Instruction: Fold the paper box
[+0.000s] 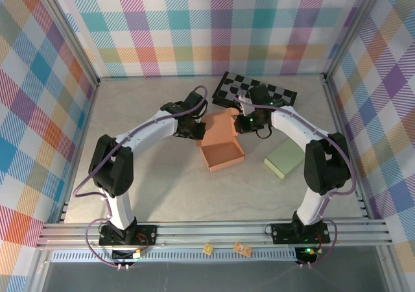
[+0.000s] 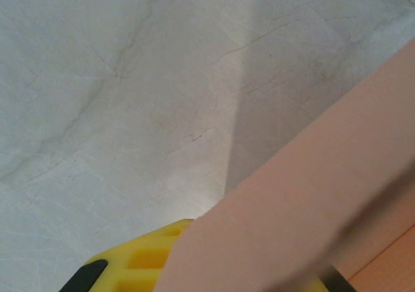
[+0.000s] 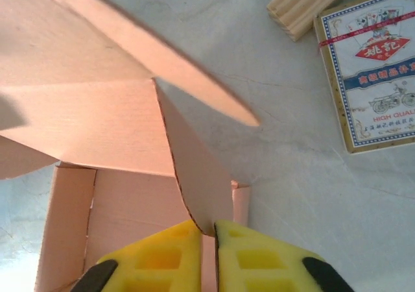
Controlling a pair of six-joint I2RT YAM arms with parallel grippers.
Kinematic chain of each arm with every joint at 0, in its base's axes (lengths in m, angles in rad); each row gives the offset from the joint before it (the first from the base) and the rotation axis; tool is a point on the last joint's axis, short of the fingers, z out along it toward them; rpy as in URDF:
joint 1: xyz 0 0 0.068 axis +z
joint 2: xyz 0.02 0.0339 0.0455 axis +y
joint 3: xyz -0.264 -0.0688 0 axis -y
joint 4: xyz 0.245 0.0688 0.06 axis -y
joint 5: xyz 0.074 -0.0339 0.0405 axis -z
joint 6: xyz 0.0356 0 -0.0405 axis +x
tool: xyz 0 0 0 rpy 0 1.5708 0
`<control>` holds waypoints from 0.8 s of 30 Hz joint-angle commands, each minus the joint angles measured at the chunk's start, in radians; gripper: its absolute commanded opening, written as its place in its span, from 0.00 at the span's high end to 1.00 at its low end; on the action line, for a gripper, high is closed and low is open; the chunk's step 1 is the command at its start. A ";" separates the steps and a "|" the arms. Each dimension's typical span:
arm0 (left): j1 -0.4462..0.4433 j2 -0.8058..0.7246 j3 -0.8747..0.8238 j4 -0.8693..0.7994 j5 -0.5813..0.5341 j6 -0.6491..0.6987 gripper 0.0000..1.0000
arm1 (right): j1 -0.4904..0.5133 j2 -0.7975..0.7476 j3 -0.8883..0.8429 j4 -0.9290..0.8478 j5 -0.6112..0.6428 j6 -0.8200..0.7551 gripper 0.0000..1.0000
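My right gripper pinches the curved side flap [image 3: 193, 152] in the closing lid's way. Next, I open that gripper, back off and press the raised lid [image 1: 220, 124] down from behind.
The orange paper box [image 1: 222, 150] lies open at the table's centre, its lid [image 1: 220, 126] raised at the far side. My right gripper [image 1: 241, 122] is at the lid's right corner. In the right wrist view this gripper [image 3: 215, 226] is shut on the box's curved side flap [image 3: 194, 175], with the box interior [image 3: 123, 201] below. My left gripper [image 1: 198, 131] is at the lid's left side. In the left wrist view one yellow finger [image 2: 139, 259] shows, and an orange panel [image 2: 311, 201] covers the other finger, so the grip is not plainly seen.
A black-and-white checkerboard [image 1: 256, 91] lies behind the box, and a pale green pad [image 1: 285, 159] lies to its right. A pack of playing cards [image 3: 373, 65] and a wooden block [image 3: 308, 3] lie near the right gripper. Bare table lies left of the box.
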 commanded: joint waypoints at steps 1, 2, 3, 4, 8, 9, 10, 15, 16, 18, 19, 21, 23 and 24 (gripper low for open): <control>-0.005 0.011 0.036 0.006 -0.033 -0.016 0.85 | 0.022 0.021 0.027 0.010 0.007 0.021 0.97; -0.006 0.015 0.041 0.003 -0.039 -0.015 0.84 | 0.030 0.021 0.029 0.012 0.016 0.024 1.00; -0.005 0.016 0.046 0.003 -0.046 -0.016 0.84 | 0.036 0.021 0.031 0.013 0.023 0.027 1.00; -0.006 0.018 0.050 0.005 -0.056 -0.016 0.84 | 0.042 0.022 0.032 0.015 0.033 0.030 1.00; -0.001 0.031 0.076 0.008 -0.096 -0.016 0.84 | 0.065 0.013 0.023 0.025 0.065 0.057 1.00; 0.003 0.037 0.086 0.008 -0.104 -0.014 0.84 | 0.071 0.012 0.019 0.032 0.072 0.069 1.00; 0.007 0.042 0.091 0.009 -0.113 -0.014 0.84 | 0.075 0.008 0.013 0.039 0.077 0.080 1.00; 0.028 0.041 0.059 0.098 -0.153 0.008 0.86 | 0.103 -0.013 -0.024 0.090 0.126 0.134 1.00; 0.031 0.029 0.028 0.137 -0.156 0.028 0.86 | 0.104 -0.012 -0.024 0.093 0.128 0.142 1.00; 0.033 0.006 -0.022 0.225 -0.167 0.078 0.87 | 0.104 -0.007 -0.019 0.088 0.130 0.147 1.00; 0.033 -0.005 -0.045 0.264 -0.170 0.109 0.87 | 0.105 -0.007 -0.017 0.086 0.128 0.146 1.00; 0.036 -0.021 -0.089 0.334 -0.162 0.164 0.90 | 0.105 -0.003 -0.007 0.072 0.130 0.139 1.00; 0.037 -0.042 -0.138 0.398 -0.139 0.222 0.91 | 0.103 -0.008 -0.003 0.053 0.141 0.130 1.00; 0.037 -0.049 -0.158 0.422 -0.129 0.248 0.92 | 0.103 -0.017 -0.003 0.048 0.144 0.128 1.00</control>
